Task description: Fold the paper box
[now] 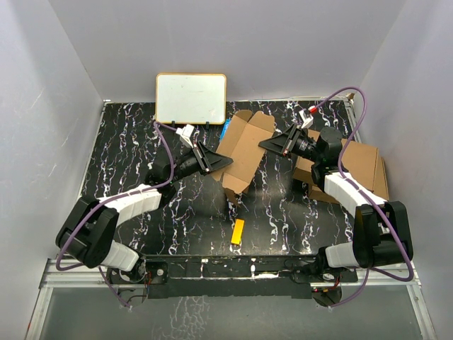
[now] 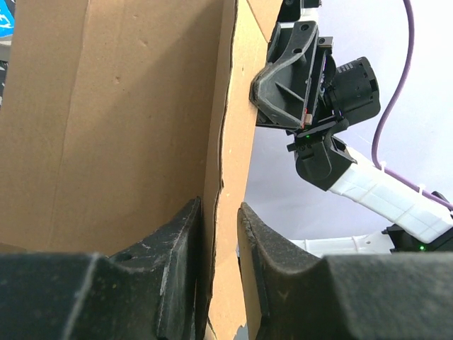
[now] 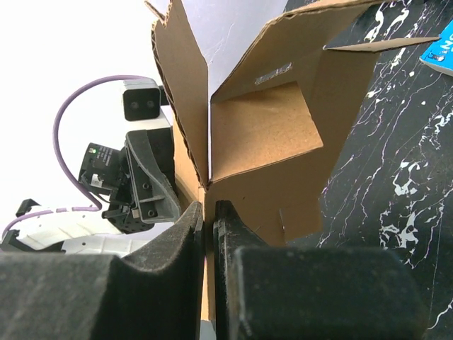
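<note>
Next, my left gripper pinches that box edge firmly before my right gripper opens at the box's far side, because my left gripper's fingers sit loosely on both sides of the box's creased corner.
The paper box is a brown cardboard piece held half-formed in the air above the middle of the table, its flaps spread. My left gripper reaches it from the left. In the left wrist view its jaws straddle a wall of the box, slightly open, with a gap showing at the right finger. My right gripper comes in from the right. In the right wrist view it is shut on a lower corner edge of the box. The box's inside is partly hidden.
A white board leans at the back edge. A small orange-yellow block lies near the front. Larger brown cardboard boxes sit under the right arm. A blue item lies beside the box. White walls close in three sides.
</note>
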{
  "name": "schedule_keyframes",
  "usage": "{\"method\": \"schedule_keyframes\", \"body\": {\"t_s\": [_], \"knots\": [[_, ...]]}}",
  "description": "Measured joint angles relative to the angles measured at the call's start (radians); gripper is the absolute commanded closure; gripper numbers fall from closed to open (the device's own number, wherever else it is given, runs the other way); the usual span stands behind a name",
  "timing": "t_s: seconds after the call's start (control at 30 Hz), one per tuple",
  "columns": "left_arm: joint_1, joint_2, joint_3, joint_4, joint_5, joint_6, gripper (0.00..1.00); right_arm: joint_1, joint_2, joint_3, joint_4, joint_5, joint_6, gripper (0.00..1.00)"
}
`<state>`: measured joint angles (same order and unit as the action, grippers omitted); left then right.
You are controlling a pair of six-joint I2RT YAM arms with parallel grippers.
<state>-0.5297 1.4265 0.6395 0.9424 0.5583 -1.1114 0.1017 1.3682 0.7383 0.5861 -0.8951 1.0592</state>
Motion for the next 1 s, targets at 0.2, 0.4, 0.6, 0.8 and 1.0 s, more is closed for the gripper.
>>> {"method": "schedule_keyframes", "body": {"t_s": [0.2, 0.4, 0.6, 0.8, 1.0], "knots": [[-0.005, 0.007, 0.000, 0.009, 0.000, -0.009, 0.74, -0.006, 0.000, -0.005, 0.021, -0.002, 0.030, 0.92], [-0.010, 0.007, -0.006, 0.047, 0.000, -0.023, 0.75, -0.016, 0.000, -0.017, 0.053, -0.005, 0.069, 0.92], [-0.011, 0.007, -0.014, 0.060, 0.000, -0.037, 0.89, -0.019, 0.000, -0.017, 0.074, -0.005, 0.089, 0.92], [-0.011, 0.007, -0.014, 0.060, 0.001, -0.038, 1.00, -0.020, 0.000, -0.017, 0.077, -0.004, 0.095, 0.91], [-0.010, 0.005, -0.014, 0.055, 0.004, -0.030, 1.00, -0.021, 0.000, -0.017, 0.073, -0.005, 0.074, 0.71]]}}
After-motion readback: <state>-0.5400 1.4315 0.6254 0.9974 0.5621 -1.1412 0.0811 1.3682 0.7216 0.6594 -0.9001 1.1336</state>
